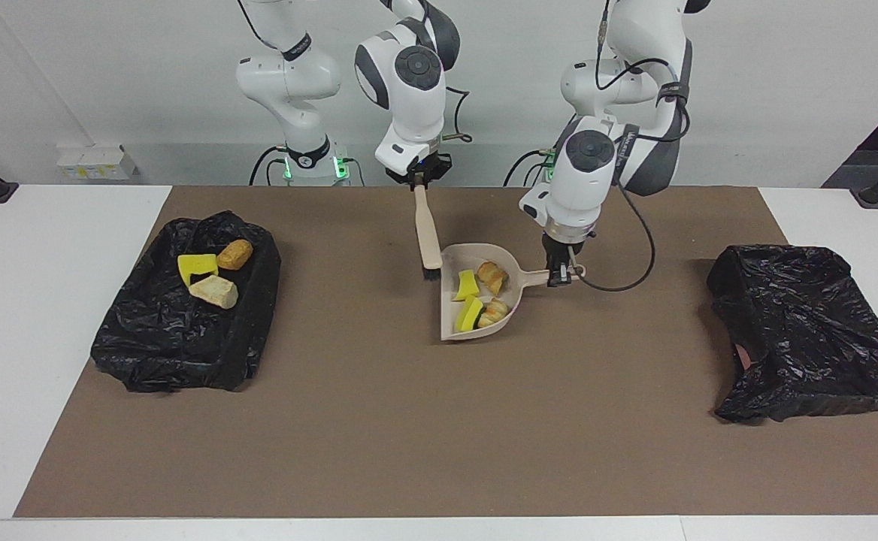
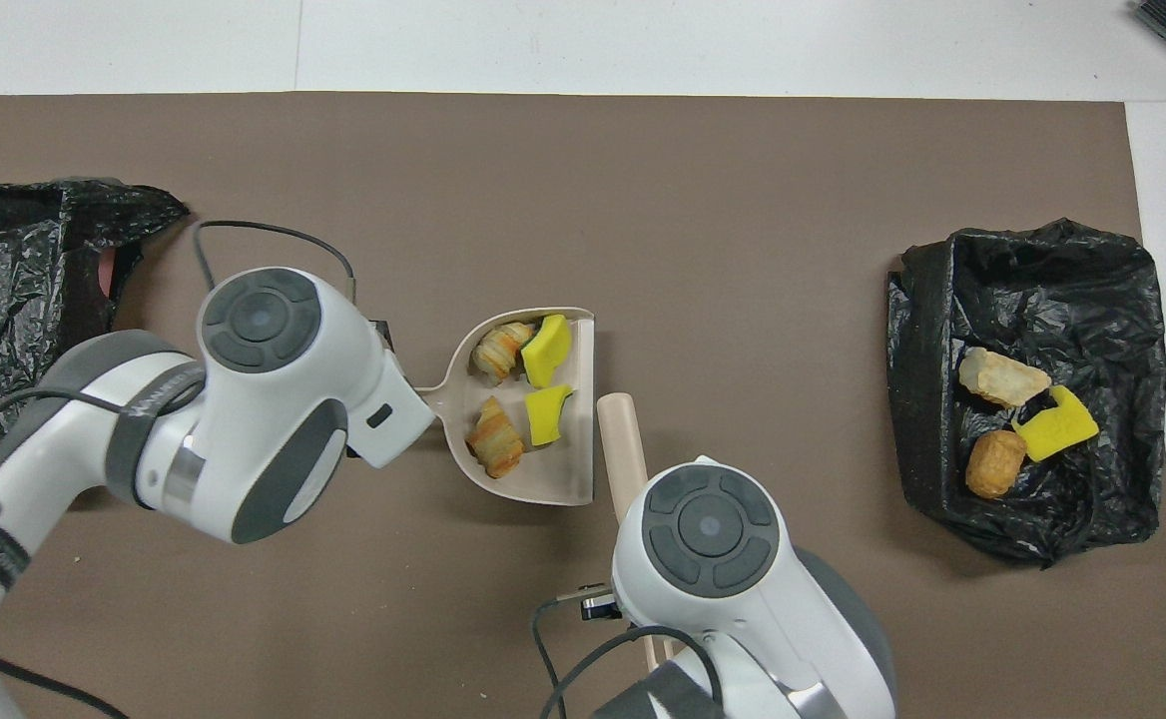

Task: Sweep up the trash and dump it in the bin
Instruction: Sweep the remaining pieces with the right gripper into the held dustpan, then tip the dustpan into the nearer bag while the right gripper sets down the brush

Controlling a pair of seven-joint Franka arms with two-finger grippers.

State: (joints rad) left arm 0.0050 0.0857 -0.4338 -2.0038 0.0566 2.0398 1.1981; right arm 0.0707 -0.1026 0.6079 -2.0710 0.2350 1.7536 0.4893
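Note:
I carry on moving the beige brush to the clear brown mat with my right gripper and let go of it there, because all the trash that was left to sweep is inside the beige dustpan.
My left gripper is shut on the handle of the beige dustpan, which is over the middle of the brown mat. The pan carries trash: yellow scraps and golden-brown lumps. My right gripper is shut on the end of the beige brush, which is held roughly level, pointing to the front. Its dark bristles are just beside the pan's rim on the side toward the bin. The wrists hide both grippers in the overhead view, where the brush handle shows. The bin, lined with a black bag, lies at the right arm's end.
The bin holds a yellow scrap, a brown lump and a beige lump. A second crumpled black bag lies at the left arm's end. A cable loops from the left wrist near the dustpan handle.

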